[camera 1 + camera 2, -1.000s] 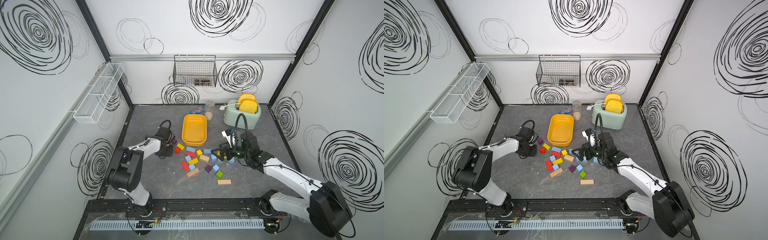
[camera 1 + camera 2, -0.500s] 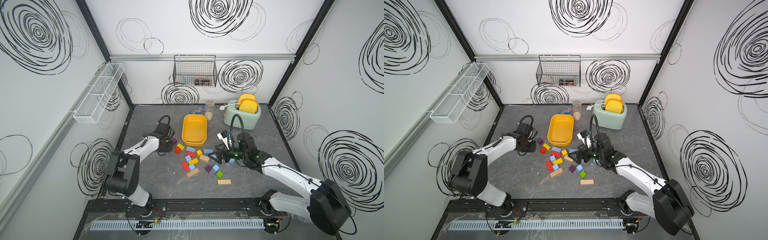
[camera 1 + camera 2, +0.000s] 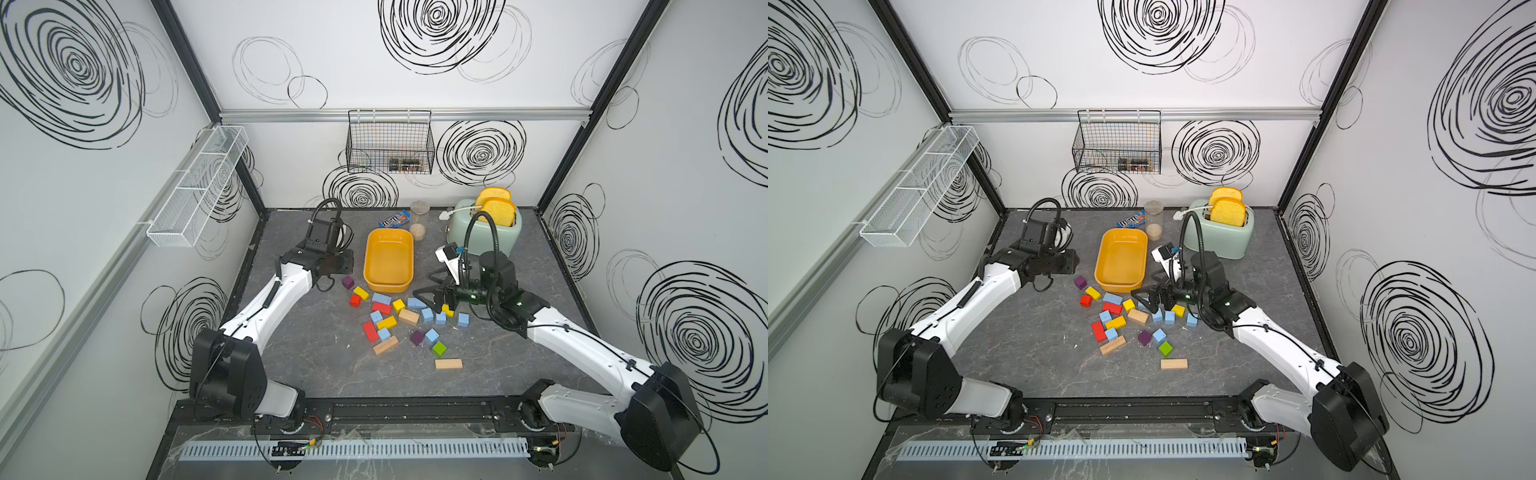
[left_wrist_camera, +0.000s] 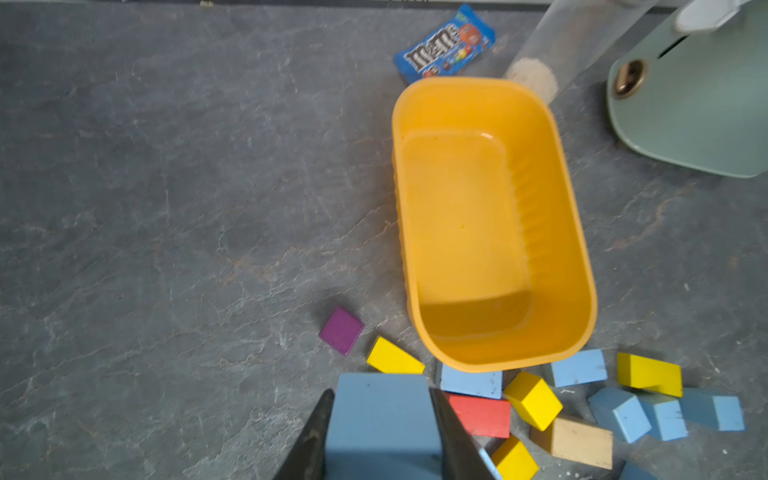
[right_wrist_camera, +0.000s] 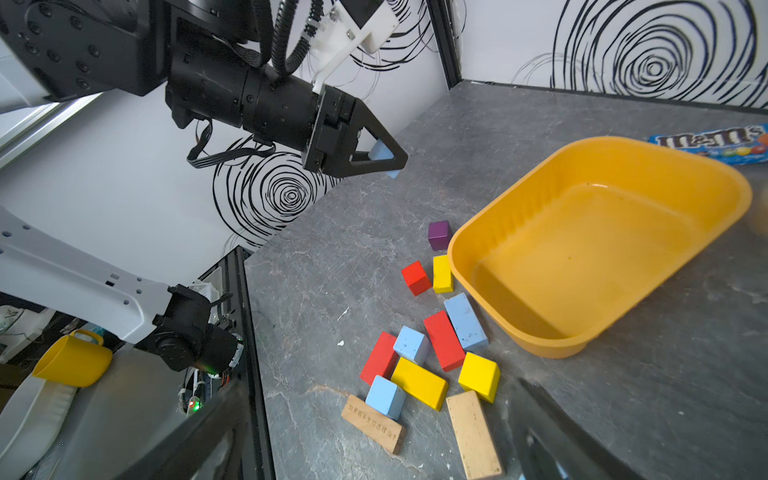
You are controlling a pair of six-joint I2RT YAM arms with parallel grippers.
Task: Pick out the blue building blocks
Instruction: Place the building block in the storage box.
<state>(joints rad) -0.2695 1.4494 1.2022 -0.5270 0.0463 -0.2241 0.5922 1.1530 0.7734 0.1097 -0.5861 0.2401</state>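
Note:
The yellow bin's opening is clear and the blue block (image 4: 384,420) is square between my fingers, so my left gripper should keep going over the bin's bottom (image 3: 389,261) and let go there.
My left gripper (image 3: 350,266) (image 5: 388,160) is shut on one blue block (image 4: 382,415) (image 5: 380,150) and holds it in the air just left of the empty yellow bin (image 3: 389,257) (image 3: 1121,259). Several more blue building blocks lie among the mixed pile in front of the bin, such as a brick (image 3: 382,298) and cubes (image 3: 427,314) (image 3: 462,319) (image 3: 432,335) (image 5: 411,344). My right gripper (image 3: 428,296) (image 3: 1145,298) hangs open low over the pile's right side, with nothing between its fingers (image 5: 540,415).
Red, yellow, purple, green and plain wood blocks (image 3: 448,364) are mixed in with the blue ones. Behind the bin are a candy packet (image 3: 395,219), a clear jar (image 3: 419,220) and a green toaster (image 3: 484,235). A wire basket (image 3: 390,143) hangs on the back wall.
My left gripper has risen from the table with the blue block and moved back toward the bin. My right gripper has shifted a little to the left over the pile.

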